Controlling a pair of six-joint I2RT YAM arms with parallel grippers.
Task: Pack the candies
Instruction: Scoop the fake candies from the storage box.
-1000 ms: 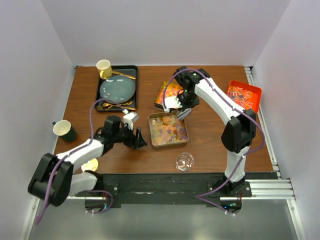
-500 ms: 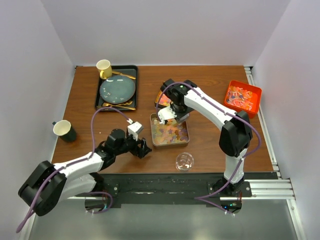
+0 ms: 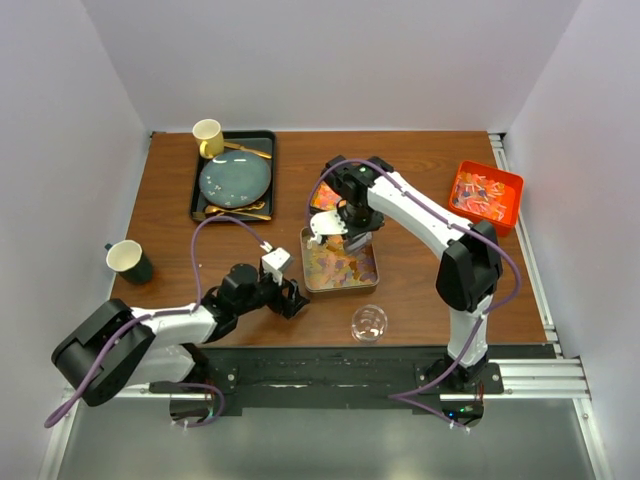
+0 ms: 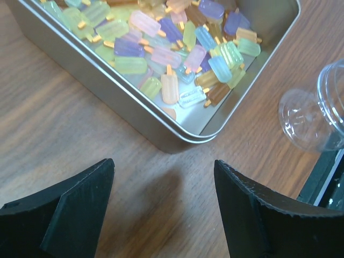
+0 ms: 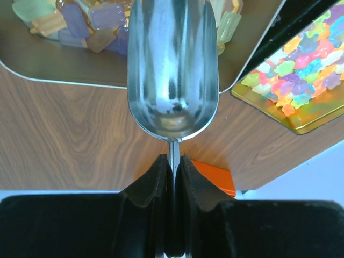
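The robot's right gripper should move the whole bowl inward and lower it into the pastel candies [image 3: 335,268], because the back of the scoop's bowl [image 5: 173,119] is hanging outside the silver tin's rim.
Pastel candies [image 4: 172,54] fill a silver tin [image 4: 161,129] at the table's middle [image 3: 340,262]. My right gripper [image 5: 172,158] is shut on the thin handle of a metal scoop [image 5: 172,64]. The scoop's bowl looks empty and its front reaches over the tin's right edge, above the pastel candies [image 5: 80,21]. From above, the right gripper [image 3: 347,218] hangs over the tin's far side. My left gripper [image 4: 164,164] is open above bare wood, just short of the tin's near left corner [image 3: 292,300]. Bright candies [image 5: 301,80] lie in a gold tray [image 3: 326,192].
A clear jar [image 3: 369,322] stands near the front edge, right of the left gripper [image 4: 317,107]. An orange bin [image 3: 487,190] of red-white candies sits far right. A black tray [image 3: 233,178] with plate, yellow cup and cutlery is far left; a dark cup [image 3: 128,260] stands by the left wall.
The right arm carried the scoop from the gold tray to the silver tin. The left arm swung near and right, bringing its open gripper to the tin's near left corner.
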